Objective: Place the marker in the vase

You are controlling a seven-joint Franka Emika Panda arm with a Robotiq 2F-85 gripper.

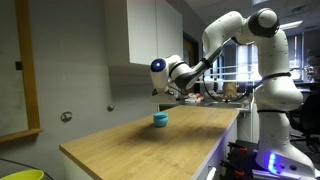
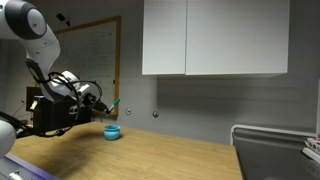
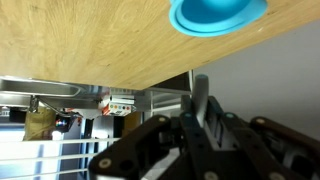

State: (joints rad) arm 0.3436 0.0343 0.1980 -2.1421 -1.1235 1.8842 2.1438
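The marker [image 2: 116, 102] is up high and off to one side of the vase. My gripper should move back toward the vase's opening [image 2: 112, 128] and go down there before it lets go.
The turquoise-blue vase [image 1: 160, 119] stands on the wooden table [image 1: 140, 145], near its far side; it also shows in an exterior view [image 2: 112, 131] and at the top edge of the wrist view [image 3: 218, 14]. My gripper [image 1: 177, 90] hangs in the air a little above the vase and to one side of it, apart from it. It is shut on the marker [image 3: 200, 100], a thin grey stick between the jaws. In an exterior view the marker's green tip [image 2: 115, 103] sticks out of the gripper [image 2: 100, 102] above the vase.
A white wall cabinet [image 2: 215, 38] hangs above the table. A whiteboard [image 2: 85, 55] is on the wall behind the arm. A metal sink [image 2: 275, 150] sits at one end of the counter. A yellow-green bowl [image 1: 20, 175] lies at the lower corner.
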